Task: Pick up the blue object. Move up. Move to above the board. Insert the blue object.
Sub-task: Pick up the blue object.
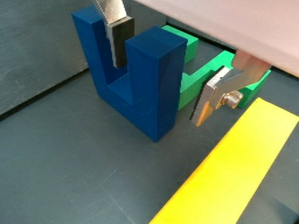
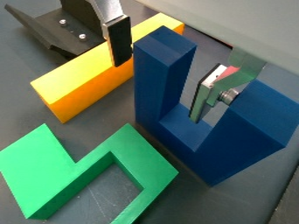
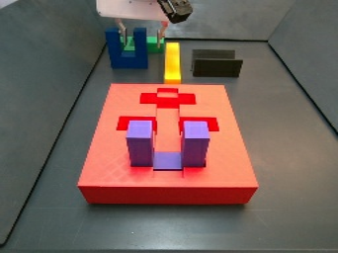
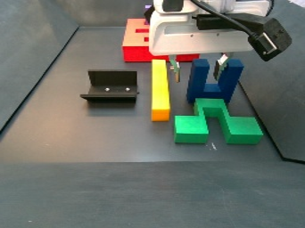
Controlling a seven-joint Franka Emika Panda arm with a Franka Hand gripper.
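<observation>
The blue object (image 3: 128, 60) will go only partway down, with its pegs still up, when I put it in, because the purple block's pegs (image 3: 196, 143) stand tall above the board.
The blue object (image 1: 146, 87) stands upright on the dark floor with its two prongs up; it also shows in the second wrist view (image 2: 163, 96) and in both side views (image 3: 126, 51) (image 4: 218, 82). My gripper (image 1: 163, 70) (image 2: 166, 68) is open and lowered over it, straddling one prong. One of the fingers (image 1: 117, 39) is in the gap between the prongs and its partner is outside the prong, both a little off the prong's faces. The red board (image 3: 165, 193) lies apart from it, also seen behind the gripper in a side view (image 4: 137, 40).
A purple U-shaped block (image 3: 165, 143) sits in a slot of the board. A green block (image 2: 82, 162) (image 4: 215, 125) lies right beside the blue object. A yellow bar (image 2: 87, 83) (image 4: 159, 89) lies next to it. The fixture (image 4: 110, 85) (image 3: 215, 64) stands beyond the bar.
</observation>
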